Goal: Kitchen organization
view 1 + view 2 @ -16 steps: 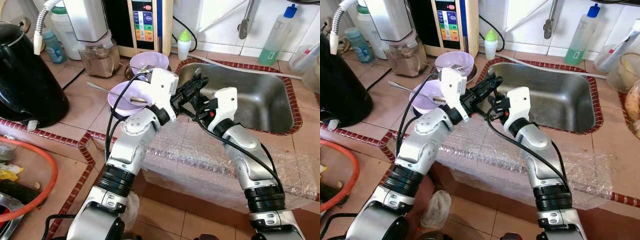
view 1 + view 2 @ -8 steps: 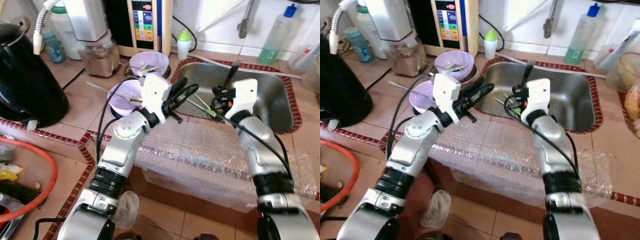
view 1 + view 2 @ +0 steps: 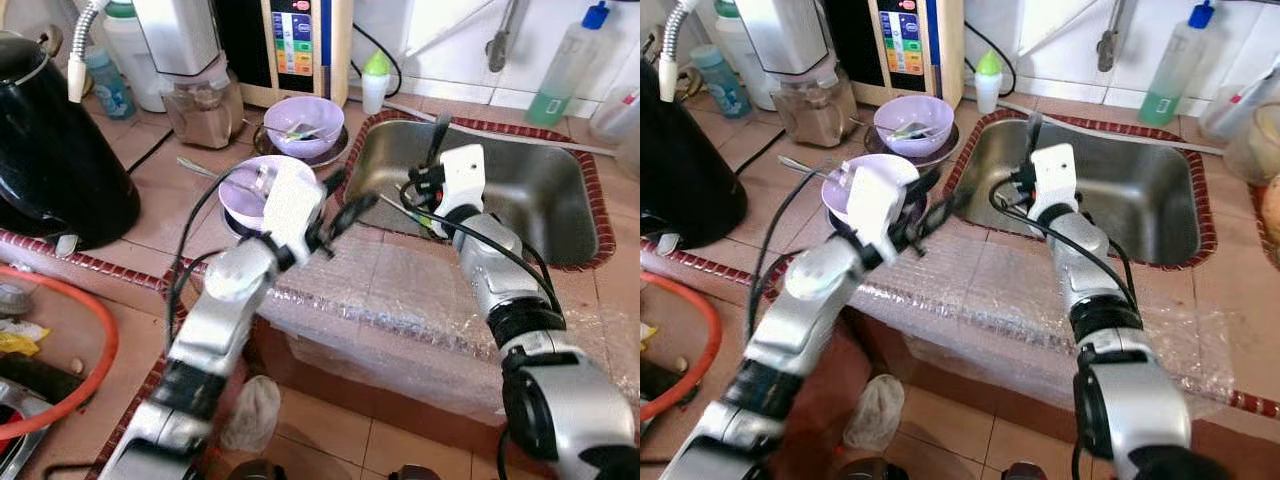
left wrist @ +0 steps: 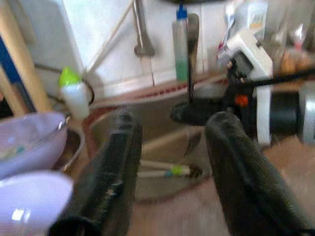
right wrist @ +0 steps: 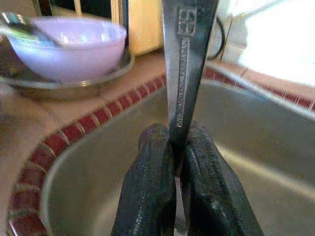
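Note:
I expect the spoon [image 3: 264, 181] to come free when I lift and leave the bowl empty, because the metal spoon's handle sticks out over the near purple bowl's rim.
My right gripper [image 3: 424, 186] is over the left end of the steel sink [image 3: 530, 205], shut on the handle of a steel utensil [image 5: 188, 59] that stands upright between its fingers [image 5: 150, 187]. My left gripper [image 3: 345, 200] hovers open at the sink's left rim with nothing between its fingers [image 4: 115, 182]. Just left of it sits a purple bowl [image 3: 245, 185] with a spoon [image 3: 200, 168] resting in it. A second purple bowl [image 3: 303, 118] sits behind on a metal plate. Chopsticks with a green band [image 4: 165, 170] lie in the sink.
Bubble wrap [image 3: 400, 300] covers the counter's front edge. A black kettle [image 3: 50, 130] stands at the left, a blender jar [image 3: 203, 108] and a water appliance [image 3: 295, 45] at the back. A green soap bottle [image 3: 570, 60] and a tap [image 3: 500, 40] stand behind the sink.
The two grippers, close together a second ago, have parted. My right gripper carried the utensil upright over the sink; my left gripper drew back toward the near bowl. The camera shifted a little.

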### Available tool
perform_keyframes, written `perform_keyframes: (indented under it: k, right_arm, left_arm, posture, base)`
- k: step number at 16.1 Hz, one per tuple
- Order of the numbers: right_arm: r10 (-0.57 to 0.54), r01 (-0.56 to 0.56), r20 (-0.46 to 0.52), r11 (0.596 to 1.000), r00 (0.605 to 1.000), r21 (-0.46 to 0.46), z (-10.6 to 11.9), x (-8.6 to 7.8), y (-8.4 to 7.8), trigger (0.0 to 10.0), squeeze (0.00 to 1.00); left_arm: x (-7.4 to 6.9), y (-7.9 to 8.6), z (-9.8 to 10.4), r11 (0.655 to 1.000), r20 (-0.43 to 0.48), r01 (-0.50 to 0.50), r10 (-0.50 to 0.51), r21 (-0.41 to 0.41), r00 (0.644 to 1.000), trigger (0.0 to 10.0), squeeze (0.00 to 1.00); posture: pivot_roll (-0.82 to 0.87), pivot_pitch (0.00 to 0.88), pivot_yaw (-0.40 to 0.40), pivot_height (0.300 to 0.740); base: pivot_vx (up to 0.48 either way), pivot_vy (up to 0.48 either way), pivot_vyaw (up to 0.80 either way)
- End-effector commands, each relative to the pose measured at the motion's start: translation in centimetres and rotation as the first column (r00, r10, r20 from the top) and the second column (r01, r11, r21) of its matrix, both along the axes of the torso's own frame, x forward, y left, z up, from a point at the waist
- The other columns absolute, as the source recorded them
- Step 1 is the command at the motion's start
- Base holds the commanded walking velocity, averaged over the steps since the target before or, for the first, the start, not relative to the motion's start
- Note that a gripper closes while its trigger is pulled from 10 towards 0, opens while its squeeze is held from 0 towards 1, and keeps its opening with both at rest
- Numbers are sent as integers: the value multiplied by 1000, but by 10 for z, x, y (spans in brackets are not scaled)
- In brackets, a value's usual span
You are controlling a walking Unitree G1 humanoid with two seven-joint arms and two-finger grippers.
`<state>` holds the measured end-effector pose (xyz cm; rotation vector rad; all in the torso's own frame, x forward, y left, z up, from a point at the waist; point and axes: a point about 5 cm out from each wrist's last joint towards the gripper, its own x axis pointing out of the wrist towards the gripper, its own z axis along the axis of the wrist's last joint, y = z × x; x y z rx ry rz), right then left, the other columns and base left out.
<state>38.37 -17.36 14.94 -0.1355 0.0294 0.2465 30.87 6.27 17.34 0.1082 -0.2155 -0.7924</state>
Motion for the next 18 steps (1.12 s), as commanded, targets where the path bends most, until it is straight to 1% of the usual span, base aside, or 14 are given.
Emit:
perform_keyframes:
  k: [1, 2, 3, 4, 5, 8, 11, 13, 14, 16, 18]
  right_arm:
    - [-16, 16, -1, 1000, 1000, 6, 2, 3, -2, 7922, 0]
    - [-50, 51, -37, 998, 998, 22, -3, 4, -8, 9059, 0]
    - [-95, 97, -67, 995, 993, 18, -7, 5, -13, 10000, 878]
    - [-118, 120, -87, 992, 989, 26, -9, 5, -15, 10000, 1000]
    - [-126, 130, -109, 991, 986, 26, -12, 5, -14, 10000, 1000]
    - [-134, 137, -131, 990, 982, 17, -17, 4, -14, 10000, 1000]
    - [-141, 146, -154, 989, 978, 28, -23, 1, -20, 10000, 1000]
    - [-141, 150, -161, 988, 977, 47, -23, 0, -23, 10000, 1000]
    - [-131, 146, -164, 986, 978, 77, -24, 0, -23, 10000, 1000]
    - [-95, 116, -139, 982, 986, 149, -24, -2, -20, 10000, 1000]
    - [-88, 104, -87, 974, 992, 199, -25, -7, -17, 10000, 1000]
  left_arm:
    - [-6, 0, 3, 999, 21, 19, -20, 37, 1000, 10000, 1000]
    - [-11, 4, 0, 998, 8, 24, -24, 63, 1000, 10000, 1000]
    - [-17, 8, -3, 995, 6, 22, -23, 92, 1000, 10000, 1000]
    - [-20, 10, -4, 994, 4, 22, -22, 109, 1000, 10000, 1000]
    - [-22, 12, -5, 992, 1, 23, -23, 123, 1000, 10000, 1000]
    - [-25, 13, -8, 990, -2, 8, -8, 143, 1000, 10000, 1000]
    - [-27, 12, -9, 990, -8, 5, -4, 143, 1000, 10000, 1000]
    - [-28, 12, -10, 988, -8, 13, -11, 156, 1000, 10000, 1000]
    - [-27, 13, -10, 987, -1, 8, -8, 160, 1000, 10000, 1000]
    - [-22, 19, -4, 989, 31, -74, 71, 126, 997, 10000, 1000]
    - [-14, 31, 2, 976, 61, -208, 205, 57, 977, 10000, 1000]
  posture:
    - [27, 72, 54, 740]
    - [49, 80, 52, 740]
    - [73, 89, 54, 740]
    - [82, 91, 54, 740]
    - [92, 92, 53, 740]
    - [90, 87, 50, 740]
    - [68, 76, 43, 740]
    - [58, 73, 42, 740]
    - [58, 73, 42, 740]
    - [44, 63, 34, 740]
    - [32, 55, 26, 740]
  base:
    - [0, 0, 0]
    - [0, 0, 0]
    - [0, 0, 0]
    - [0, 0, 0]
    - [0, 0, 0]
    - [0, 0, 0]
    - [0, 0, 0]
    - [0, 0, 0]
    - [0, 0, 0]
    - [0, 0, 0]
    - [0, 0, 0]
